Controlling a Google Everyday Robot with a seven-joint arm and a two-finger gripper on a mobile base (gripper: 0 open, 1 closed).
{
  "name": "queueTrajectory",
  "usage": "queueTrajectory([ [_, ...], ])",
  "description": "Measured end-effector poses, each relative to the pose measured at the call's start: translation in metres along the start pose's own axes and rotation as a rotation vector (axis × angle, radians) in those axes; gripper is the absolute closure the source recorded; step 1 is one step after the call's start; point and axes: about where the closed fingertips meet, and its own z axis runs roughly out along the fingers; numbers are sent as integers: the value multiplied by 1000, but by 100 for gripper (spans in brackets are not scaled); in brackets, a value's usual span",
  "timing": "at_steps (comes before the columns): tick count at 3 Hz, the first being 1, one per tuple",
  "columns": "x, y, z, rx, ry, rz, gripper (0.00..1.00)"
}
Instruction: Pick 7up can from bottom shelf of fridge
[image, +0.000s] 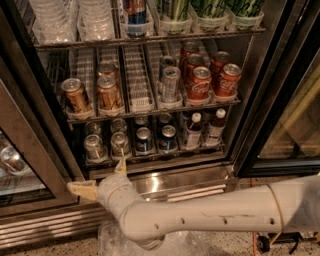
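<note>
The fingers of my gripper are crooked to the shelf and my gripper leans toward the glass door (26, 162), so I need to swing back and point both fingers straight at the second 7up can (120, 144).
The fridge (260, 100) stands open in front of me. Several green-and-silver 7up cans sit in the left lanes of the bottom shelf (155, 158); the front two are at left (94, 146) and next to it (120, 143). Blue Pepsi cans (144, 139) stand to their right. My gripper (97, 170) is below and in front of the shelf's left end, open and empty. One tan finger (82, 189) points left over the door sill. The other finger (121, 164) points up and ends just below the second 7up can.
Two dark bottles (193, 131) stand on the right of the bottom shelf. The rack above holds gold cans (76, 95) and red Coca-Cola cans (200, 82). The glass door (20, 165) is at left, the steel sill (190, 182) below, crumpled plastic (115, 240) on the floor.
</note>
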Motion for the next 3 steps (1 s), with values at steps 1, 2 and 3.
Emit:
queueTrajectory([
  [1,31,20,17,67,8,-137,0],
  [2,40,10,24,167,-16,-192,0],
  [3,38,-18,22,300,-79,-193,0],
])
